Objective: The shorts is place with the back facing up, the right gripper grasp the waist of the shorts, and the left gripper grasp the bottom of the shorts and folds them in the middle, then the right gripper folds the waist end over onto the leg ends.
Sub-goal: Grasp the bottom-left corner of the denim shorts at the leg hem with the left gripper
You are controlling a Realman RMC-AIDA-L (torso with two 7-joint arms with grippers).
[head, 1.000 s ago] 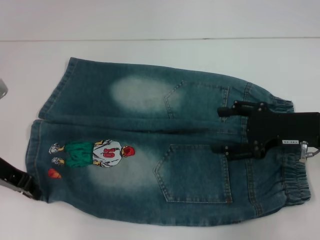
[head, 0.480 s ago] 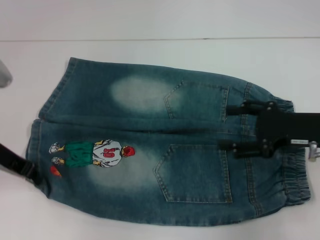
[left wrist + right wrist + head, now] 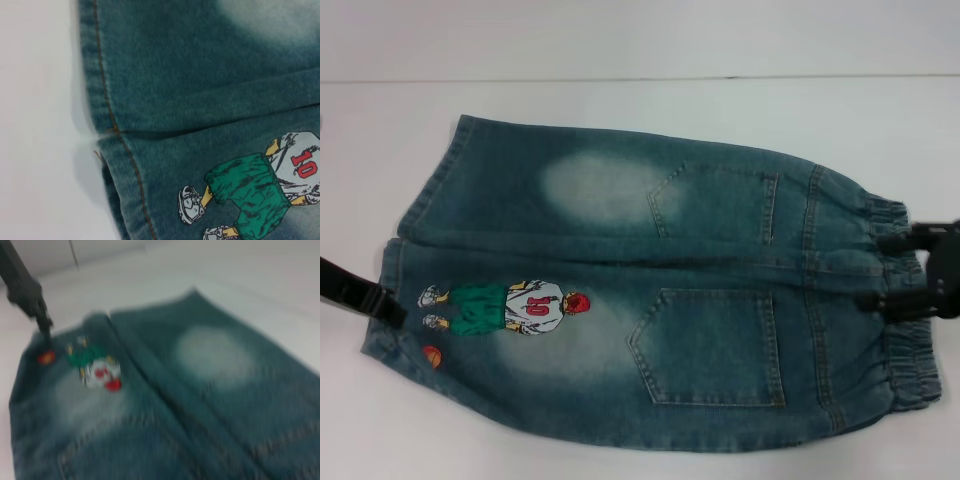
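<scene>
Next, I back my right gripper off and bring it to the waist's near corner [image 3: 920, 396] before folding the shorts, because it is hovering over the middle of the waist [image 3: 902, 268].
The shorts [image 3: 650, 290] lie flat on the white table, back pockets up. The ruffled waist [image 3: 910, 370] is at the right and the bottom hems [image 3: 430, 190] are at the left. The cartoon boy patch [image 3: 505, 307] sits on the near leg. My right gripper [image 3: 888, 270] hovers open over the middle of the waist, one finger either side of the centre seam. My left gripper [image 3: 388, 308] comes in from the left edge and its tip meets the near leg hem beside the patch. The left wrist view shows the hem [image 3: 107, 112] and patch [image 3: 250, 190] close up, with no fingers in it.
The white table [image 3: 640, 110] surrounds the shorts, with bare surface behind them and a strip in front. In the right wrist view the left gripper [image 3: 42, 322] stands at the far hem of the shorts [image 3: 200, 405].
My right gripper has pulled back to the right, from over the pockets to the waistband. My left gripper has slid along the near hem away from the front edge, and that hem corner is now drawn up and creased.
</scene>
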